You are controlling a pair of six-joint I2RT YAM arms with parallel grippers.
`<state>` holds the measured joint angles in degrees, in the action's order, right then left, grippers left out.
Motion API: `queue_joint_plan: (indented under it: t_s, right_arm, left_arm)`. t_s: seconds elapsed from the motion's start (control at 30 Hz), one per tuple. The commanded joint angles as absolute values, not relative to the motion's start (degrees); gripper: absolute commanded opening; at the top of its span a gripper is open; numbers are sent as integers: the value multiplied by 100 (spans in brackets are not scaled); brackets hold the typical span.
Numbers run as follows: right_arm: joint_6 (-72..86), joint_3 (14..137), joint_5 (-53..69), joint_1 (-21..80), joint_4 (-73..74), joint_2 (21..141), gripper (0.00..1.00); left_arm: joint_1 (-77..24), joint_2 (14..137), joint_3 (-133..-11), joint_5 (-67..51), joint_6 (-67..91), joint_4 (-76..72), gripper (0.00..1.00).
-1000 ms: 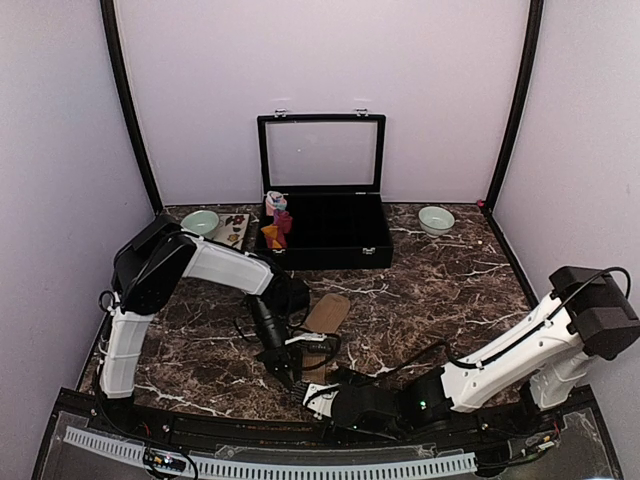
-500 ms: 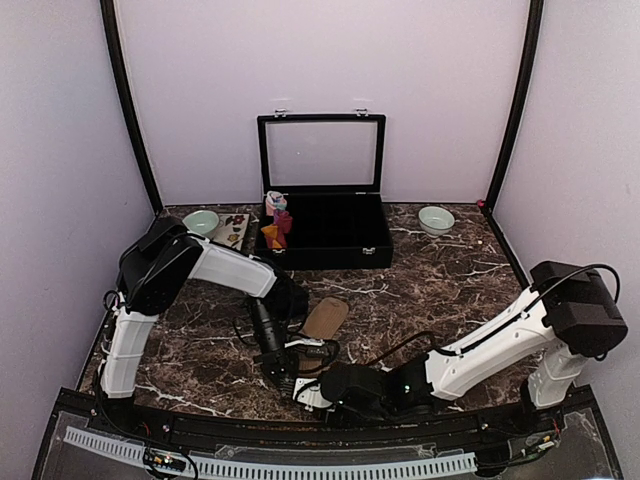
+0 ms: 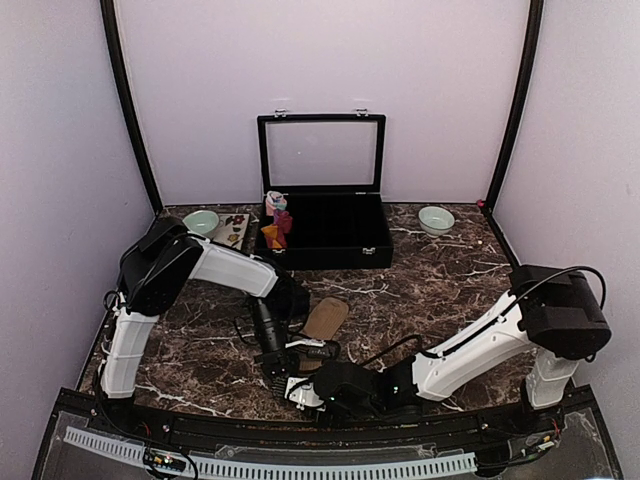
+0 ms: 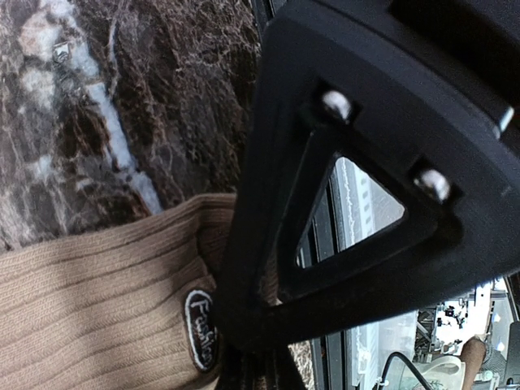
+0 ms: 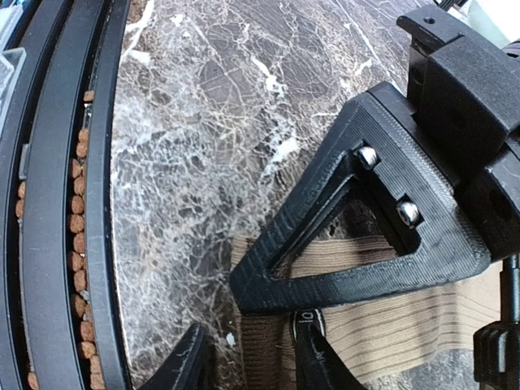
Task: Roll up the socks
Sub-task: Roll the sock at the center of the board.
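Note:
The sock's cuff (image 5: 283, 266) has my left gripper bent over it, so my right gripper should hold the cuff corner (image 5: 262, 357) while my left gripper moves away, turns back and grips again.
The tan-brown sock (image 3: 325, 318) lies flat at the table's near middle, its ribbed cuff and "Fashion" label (image 4: 200, 329) toward the arms. My left gripper (image 3: 283, 372) is shut on that cuff's edge (image 4: 213, 236); its black triangular finger (image 5: 357, 244) crosses the sock (image 5: 406, 325) in the right wrist view. My right gripper (image 5: 256, 357) sits low at the cuff corner. One of its fingers (image 5: 317, 361) is over the label, the other stands on the marble beside the sock, and a gap still shows. A red and orange sock bundle (image 3: 278, 228) sits in the black box.
The black box (image 3: 330, 258) with its lid raised stands at the back centre, with a pink and light-blue roll (image 3: 274, 201) in its left corner. A green bowl (image 3: 201, 222) and a small tray (image 3: 236, 229) sit back left, another green bowl (image 3: 435, 219) back right. The table's black front rail (image 5: 97, 211) runs just beside the right gripper.
The right arm has slid left along the front edge to the sock's cuff, and its jaws have narrowed from wide. The left gripper has held still on the cuff.

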<state>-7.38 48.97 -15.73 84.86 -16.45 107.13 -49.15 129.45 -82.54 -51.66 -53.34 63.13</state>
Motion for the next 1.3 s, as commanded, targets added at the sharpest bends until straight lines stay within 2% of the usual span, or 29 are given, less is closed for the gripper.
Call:
queue_joint_plan:
  t_s: [0.0, 0.13, 0.23, 0.33, 0.47, 0.63, 0.67, 0.73, 0.77, 0.87, 1.03, 1.27]
  right_arm:
    - [-503, 4835, -1355, 8457, -1731, 10890, 33]
    - [-334, 4810, -1229, 8455, -1618, 10925, 26]
    - [-156, 4723, -1249, 8455, -1573, 10946, 16]
    - [21, 4693, -1203, 8455, -1536, 10996, 0]
    - [195, 4696, -1122, 8455, -1526, 11096, 0]
    - [579, 4595, -938, 8442, -1634, 11100, 0]
    - [677, 4541, -906, 8434, -1699, 11068, 0]
    - [873, 4432, -839, 8416, -1809, 11006, 0]
    - [958, 4403, -783, 8393, -1824, 10971, 0]
    - [1240, 4284, -479, 8280, -1816, 10862, 0]
    - [1856, 4104, 61, 8048, -1830, 10663, 0]
    - [2751, 4170, 1025, 7548, -1720, 10688, 0]
  left_arm:
    - [-4939, 13222, -8163, -4151, -5326, 5987, 0]
    - [-4939, 13121, -8105, -4127, -5253, 5888, 0]
    - [-4939, 12940, -7990, -4142, -5198, 5776, 2]
    - [-4941, 12762, -7892, -4084, -5154, 5687, 2]
    - [-4939, 12435, -7682, -4013, -5011, 5429, 6]
    - [-4893, 11390, -6922, -3618, -4447, 4621, 30]
    - [-4873, 11061, -6643, -3456, -4281, 4370, 39]
    - [-4812, 10394, -6136, -3157, -4112, 3951, 67]
    - [-4777, 10087, -5910, -3053, -4096, 3834, 89]
    - [-4607, 9016, -5300, -2803, -4187, 3542, 94]
    - [-4557, 7330, -4237, -2292, -4683, 3067, 94]
    - [-4688, 6418, -3867, -2536, -5475, 2632, 99]
